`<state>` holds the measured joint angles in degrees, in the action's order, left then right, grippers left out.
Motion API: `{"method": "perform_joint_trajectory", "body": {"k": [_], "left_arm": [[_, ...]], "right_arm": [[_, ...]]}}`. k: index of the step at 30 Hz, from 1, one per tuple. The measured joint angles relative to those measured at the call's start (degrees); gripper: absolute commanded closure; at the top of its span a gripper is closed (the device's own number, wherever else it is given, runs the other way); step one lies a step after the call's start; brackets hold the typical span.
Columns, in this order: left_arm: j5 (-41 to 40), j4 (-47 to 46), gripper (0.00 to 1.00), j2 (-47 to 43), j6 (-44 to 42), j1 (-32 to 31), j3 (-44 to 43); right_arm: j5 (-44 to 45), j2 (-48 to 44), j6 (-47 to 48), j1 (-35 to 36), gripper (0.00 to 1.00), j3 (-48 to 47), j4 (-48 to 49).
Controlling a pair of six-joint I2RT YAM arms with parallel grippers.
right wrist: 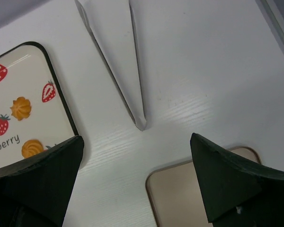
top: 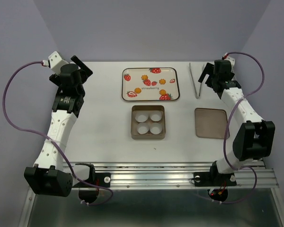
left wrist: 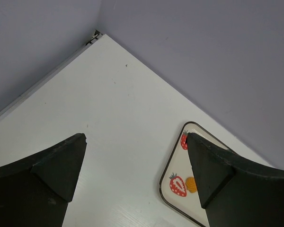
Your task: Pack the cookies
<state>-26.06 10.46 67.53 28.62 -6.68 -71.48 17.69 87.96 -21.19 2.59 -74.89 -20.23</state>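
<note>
The metal tongs point(top: 197, 96) are clear of the tray and point in between my right gripper's open fingers, so I should keep going down until the fingers are on either side of both arms point(top: 194, 82).
Several small orange-yellow cookies point(top: 145, 76) lie on a cream tray point(top: 176, 84) printed with strawberries, at the back middle of the table. A square tan box point(top: 133, 123) holding white paper cups point(top: 142, 117) stands in front of the tray. My left gripper point(top: 83, 67) is open and empty at the back left, left of the tray; its wrist view shows one cookie point(left wrist: 191, 184) at the tray corner point(left wrist: 165, 171). My right gripper point(top: 206, 73) is open and empty at the back right, over metal tongs point(top: 195, 80). Its wrist view shows two cookies point(right wrist: 21, 108) and the tongs point(right wrist: 116, 56).
A flat tan lid point(top: 211, 123) lies right of the box and also shows in the right wrist view point(right wrist: 180, 198). The tongs lie between the tray and the right arm. Grey walls close the back and sides. A metal rail point(top: 170, 175) runs along the near edge.
</note>
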Motion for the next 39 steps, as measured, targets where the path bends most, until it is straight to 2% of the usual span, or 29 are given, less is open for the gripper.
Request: {"method": "perform_joint_trajectory", "body": {"k": [9,15,32,39], "left_arm": [[-0.6,0.2,0.01,-0.6,0.3,0.0,2.1],[-1.0,0.5,0.01,-0.6,0.5,0.0,2.1],[-2.4,1.7,0.01,-0.6,1.9,0.0,2.6],[-3.1,2.7,0.01,-0.5,2.3,0.0,2.6]], "right_arm": [[-4.0,19.1,7.0,0.0,0.0,-9.4,1.6],[-3.9,27.5,11.3,0.0,0.0,-13.8,1.7],[-5.1,41.2,13.9,0.0,0.0,-24.6,1.9],[-4.9,44.0,12.9,0.0,0.0,-28.3,2.2]]}}
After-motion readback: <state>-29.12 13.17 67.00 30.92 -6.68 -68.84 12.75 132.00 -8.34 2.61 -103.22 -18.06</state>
